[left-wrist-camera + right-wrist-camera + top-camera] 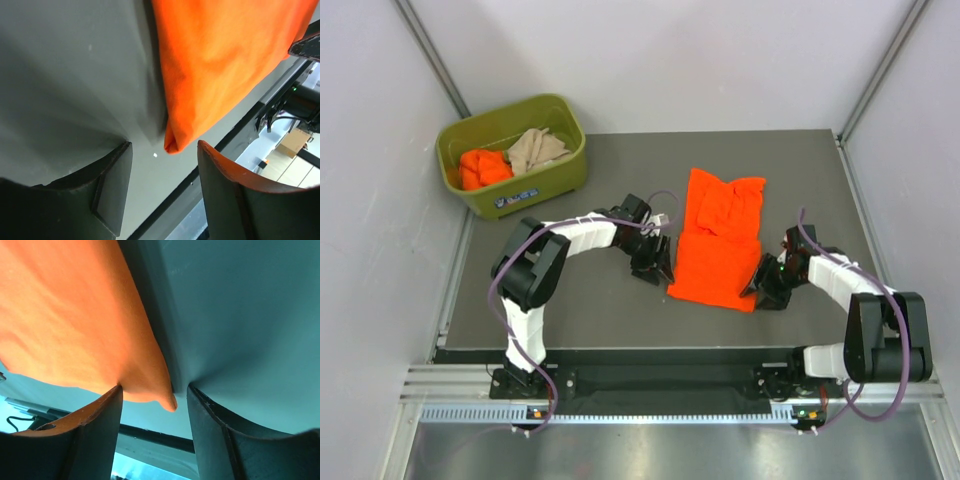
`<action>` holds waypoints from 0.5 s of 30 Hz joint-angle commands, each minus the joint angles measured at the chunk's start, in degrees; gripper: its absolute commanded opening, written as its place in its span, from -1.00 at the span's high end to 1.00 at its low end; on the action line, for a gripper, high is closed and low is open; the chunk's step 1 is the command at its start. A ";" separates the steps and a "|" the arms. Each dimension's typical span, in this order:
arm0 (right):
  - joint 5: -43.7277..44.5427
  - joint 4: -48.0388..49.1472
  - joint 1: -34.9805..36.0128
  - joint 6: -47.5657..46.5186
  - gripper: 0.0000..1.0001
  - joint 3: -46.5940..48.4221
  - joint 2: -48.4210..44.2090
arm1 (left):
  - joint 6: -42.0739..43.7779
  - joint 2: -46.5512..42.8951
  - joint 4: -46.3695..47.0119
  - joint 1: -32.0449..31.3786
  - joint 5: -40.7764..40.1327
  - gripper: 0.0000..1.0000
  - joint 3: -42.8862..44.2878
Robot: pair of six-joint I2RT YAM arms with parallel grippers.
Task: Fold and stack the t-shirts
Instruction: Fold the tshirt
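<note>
My left gripper needs to reach over the fabric [186,121] behind the t-shirt's near corner [174,145], since that corner lies just past its fingers, before folding toward the sleeves.
A bright orange t-shirt [720,240] lies on the dark table, narrowed lengthwise, with its sleeves bunched at the far end. My left gripper [655,268] is open at its near left corner. In the left wrist view that corner [172,142] sits just beyond and between the fingers of the gripper [165,150], untouched. My right gripper [765,290] is open at the near right corner. In the right wrist view that corner [167,401] lies between the fingers of the gripper [155,390], and the left finger [100,415] touches the hem. Another orange shirt [483,167] and a beige one [538,148] lie crumpled in the bin.
The olive-green bin [535,190] stands at the table's far left corner. Grey walls enclose the table on three sides. The table's front edge and a metal rail [660,385] run in front of both grippers.
</note>
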 commanded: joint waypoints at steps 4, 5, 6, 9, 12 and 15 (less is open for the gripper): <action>8.37 3.89 -0.51 -5.09 -0.10 0.52 4.46 | -0.45 3.81 5.06 -0.65 -2.43 -0.18 1.77; 8.10 4.76 -0.51 -5.35 -0.10 0.44 4.28 | -0.54 3.90 5.50 -0.65 -2.60 -0.17 1.59; 8.01 5.03 -0.51 -5.62 -0.09 0.35 4.28 | -0.63 4.08 5.76 -0.74 -2.60 -0.17 1.59; 7.49 5.73 -0.51 -6.14 -0.08 0.26 5.07 | -0.98 4.78 6.12 -1.00 -2.69 -0.14 1.50; 6.87 6.88 -0.51 -6.32 -0.08 -0.36 5.33 | -1.68 5.31 6.91 -1.35 -2.08 -0.10 1.33; 6.17 8.10 -0.51 -6.50 -0.07 -1.14 5.68 | -3.00 5.83 8.04 -1.70 -1.03 -0.07 0.45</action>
